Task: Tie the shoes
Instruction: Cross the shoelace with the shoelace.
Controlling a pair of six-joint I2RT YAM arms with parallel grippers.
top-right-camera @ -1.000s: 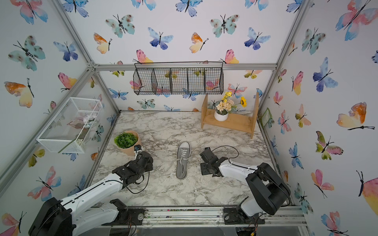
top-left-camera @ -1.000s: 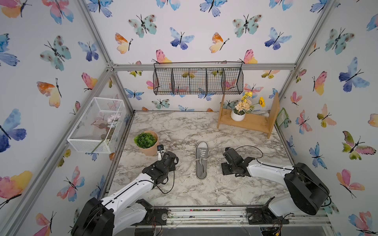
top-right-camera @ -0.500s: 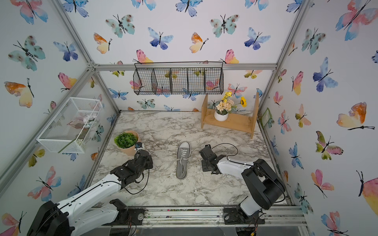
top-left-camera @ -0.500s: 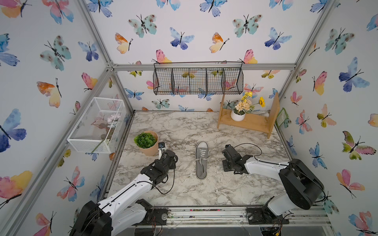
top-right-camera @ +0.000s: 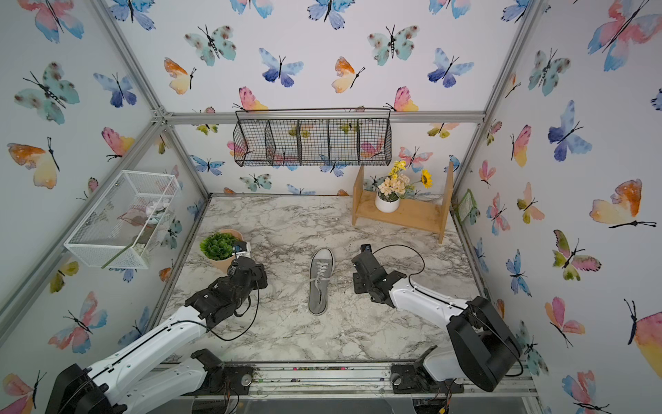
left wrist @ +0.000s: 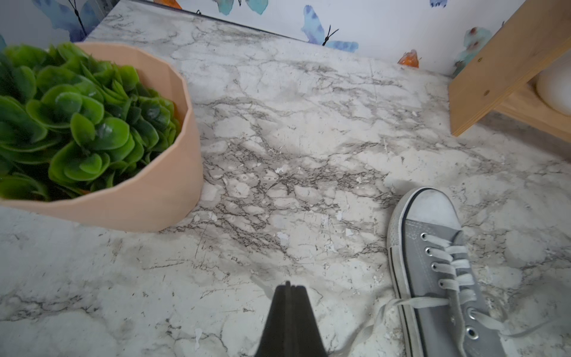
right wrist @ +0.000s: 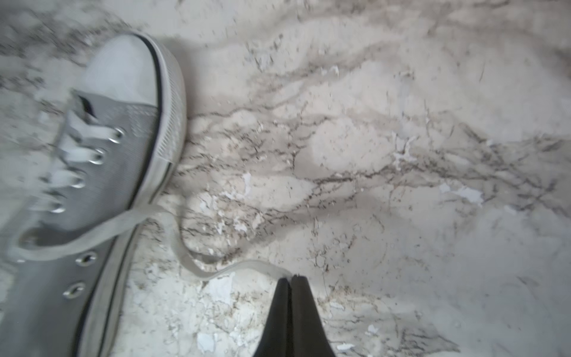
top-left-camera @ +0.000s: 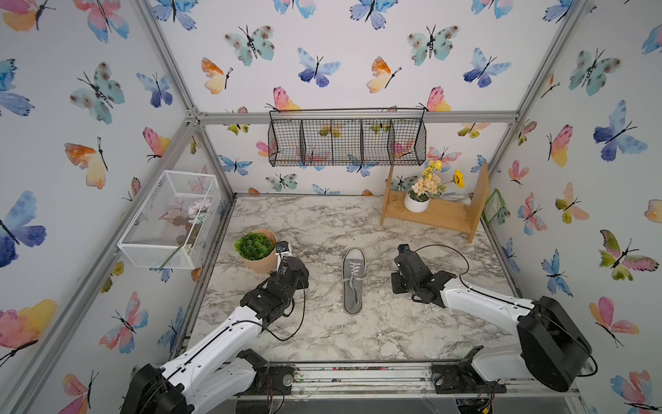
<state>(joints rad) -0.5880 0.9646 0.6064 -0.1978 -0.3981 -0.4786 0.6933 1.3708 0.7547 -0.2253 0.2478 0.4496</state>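
Observation:
The lace [right wrist: 189,263] in my right gripper leads away from the other lace, so my left gripper needs to reach across the shoe [top-left-camera: 354,253] to the right side to make the laces cross.
The grey shoe [top-left-camera: 353,283] [top-right-camera: 320,283] lies in the middle of the marble table with its white toe cap toward the back wall and its white laces untied. My left gripper [left wrist: 289,284] [top-left-camera: 300,274] is shut on a lace, low over the table to the shoe's left. A lace [left wrist: 375,318] trails from the shoe into its fingers. To the shoe's right, my right gripper [right wrist: 291,277] [top-left-camera: 396,283] is shut, and the other lace [right wrist: 185,256] runs from the shoe [right wrist: 102,173] into its tips.
A peach pot with a green plant [top-left-camera: 256,251] [left wrist: 129,191] stands just behind my left wrist. A wooden shelf [top-left-camera: 435,217] with a white flower vase [top-left-camera: 416,204] is at the back right. A black wire basket [top-left-camera: 345,138] hangs on the back wall, and a white mesh box [top-left-camera: 168,218] on the left wall.
The right gripper's jaws have closed, now on the lace end. Both wrists shifted slightly toward the back. The shoe has not moved.

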